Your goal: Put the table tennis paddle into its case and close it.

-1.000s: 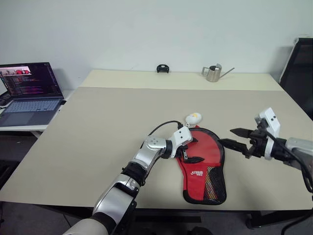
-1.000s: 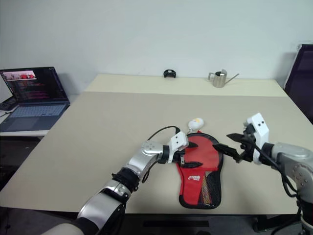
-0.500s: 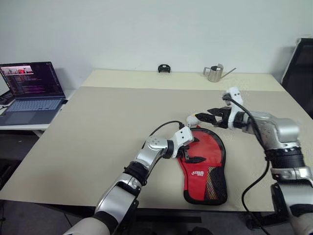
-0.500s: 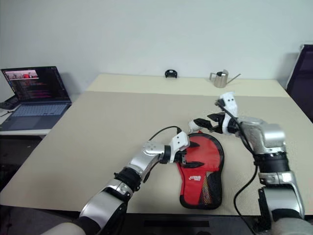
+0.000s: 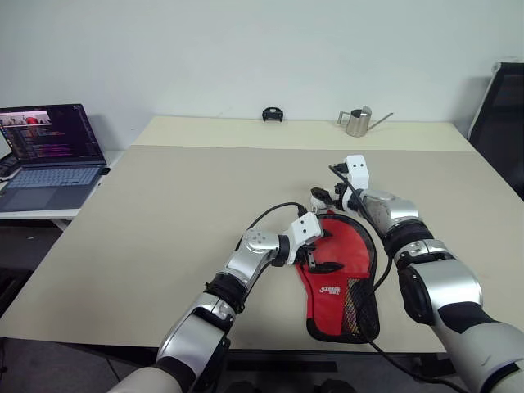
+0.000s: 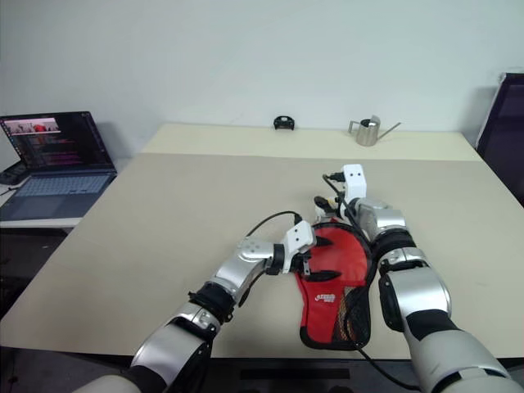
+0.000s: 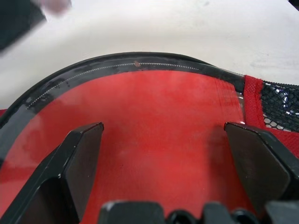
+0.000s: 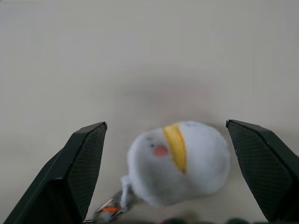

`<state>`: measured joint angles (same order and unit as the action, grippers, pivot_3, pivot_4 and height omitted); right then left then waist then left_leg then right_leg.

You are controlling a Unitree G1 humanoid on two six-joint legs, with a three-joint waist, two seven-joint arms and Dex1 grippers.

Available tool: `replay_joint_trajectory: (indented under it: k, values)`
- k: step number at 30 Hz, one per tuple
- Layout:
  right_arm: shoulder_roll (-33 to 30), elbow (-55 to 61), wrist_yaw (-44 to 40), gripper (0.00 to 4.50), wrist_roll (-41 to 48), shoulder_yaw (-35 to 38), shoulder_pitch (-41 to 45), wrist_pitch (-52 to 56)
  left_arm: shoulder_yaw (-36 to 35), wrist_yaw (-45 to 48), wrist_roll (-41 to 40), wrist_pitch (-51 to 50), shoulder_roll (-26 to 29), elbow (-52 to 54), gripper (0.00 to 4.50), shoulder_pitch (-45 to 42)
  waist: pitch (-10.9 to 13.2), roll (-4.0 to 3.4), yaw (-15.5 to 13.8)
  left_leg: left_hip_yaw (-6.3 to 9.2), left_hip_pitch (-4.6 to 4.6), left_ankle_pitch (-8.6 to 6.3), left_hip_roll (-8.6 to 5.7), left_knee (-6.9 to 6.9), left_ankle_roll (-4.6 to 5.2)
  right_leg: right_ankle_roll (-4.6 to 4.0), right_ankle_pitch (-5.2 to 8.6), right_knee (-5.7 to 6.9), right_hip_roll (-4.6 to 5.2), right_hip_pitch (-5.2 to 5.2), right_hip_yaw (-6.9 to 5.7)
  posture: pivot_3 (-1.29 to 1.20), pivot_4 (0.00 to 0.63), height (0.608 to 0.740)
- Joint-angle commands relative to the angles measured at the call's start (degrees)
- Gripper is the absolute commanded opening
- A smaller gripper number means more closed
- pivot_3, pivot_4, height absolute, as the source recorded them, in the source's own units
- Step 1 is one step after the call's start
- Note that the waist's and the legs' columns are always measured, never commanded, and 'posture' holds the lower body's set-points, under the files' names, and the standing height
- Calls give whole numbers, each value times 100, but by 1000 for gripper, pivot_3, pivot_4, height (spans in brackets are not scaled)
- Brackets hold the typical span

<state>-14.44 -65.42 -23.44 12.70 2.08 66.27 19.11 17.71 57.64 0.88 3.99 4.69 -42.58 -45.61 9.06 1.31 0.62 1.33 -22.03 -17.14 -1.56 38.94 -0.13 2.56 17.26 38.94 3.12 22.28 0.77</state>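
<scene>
I expect the white plush charm (image 8: 180, 163) to drag the zipper shut around the case when I pull it, because a metal clasp (image 8: 113, 204) sits on the charm.
The case (image 5: 348, 282) lies flat on the table, red face up, with a white logo, a black mesh end toward me and a black zipper edge (image 7: 140, 63). My left gripper (image 5: 327, 251) hovers open over its round red part, one finger (image 7: 77, 154) on each side of the red face. At the far end of the case, my right gripper (image 8: 166, 126) is open around a small white plush charm (image 8: 180, 161) without touching it. The table tennis paddle is hidden; I cannot tell whether it is inside the case.
An open laptop (image 5: 49, 155) sits on a side table at the left. A metal watering can (image 5: 358, 123) and a small black object (image 5: 271, 115) stand at the table's far edge. A black chair (image 5: 503, 123) stands at the right.
My right arm swung in from the right side of the table, forward and to the left, to the far end of the case by the plush charm. The left gripper stayed put.
</scene>
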Motion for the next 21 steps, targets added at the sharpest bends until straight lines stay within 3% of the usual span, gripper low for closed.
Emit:
replay_joint_trajectory:
  k: [1,13,16,21]
  values:
    - [120,-367,232,4500,-164,180,302,-557,155,-38,171,-117,7,62,4494,176,0,-1,21,0,0,0,0,0,0,0,0,0,0,0,1,0,150,740]
    - [505,-789,405,4500,-798,79,284,-990,179,-136,193,-265,101,314,4494,338,-2,-4,106,0,1,0,0,0,-1,0,0,2,1,-1,1,0,150,740]
    - [511,-802,562,3872,-1115,-93,246,-1144,193,-151,200,-288,112,348,4500,366,-3,-6,110,0,1,0,0,0,-1,0,0,3,0,-1,1,0,150,740]
    - [528,-807,670,2126,-1372,-195,183,-1246,220,-163,213,-291,114,332,4500,375,-4,-7,111,0,3,1,0,0,-2,0,0,3,0,-1,1,0,150,740]
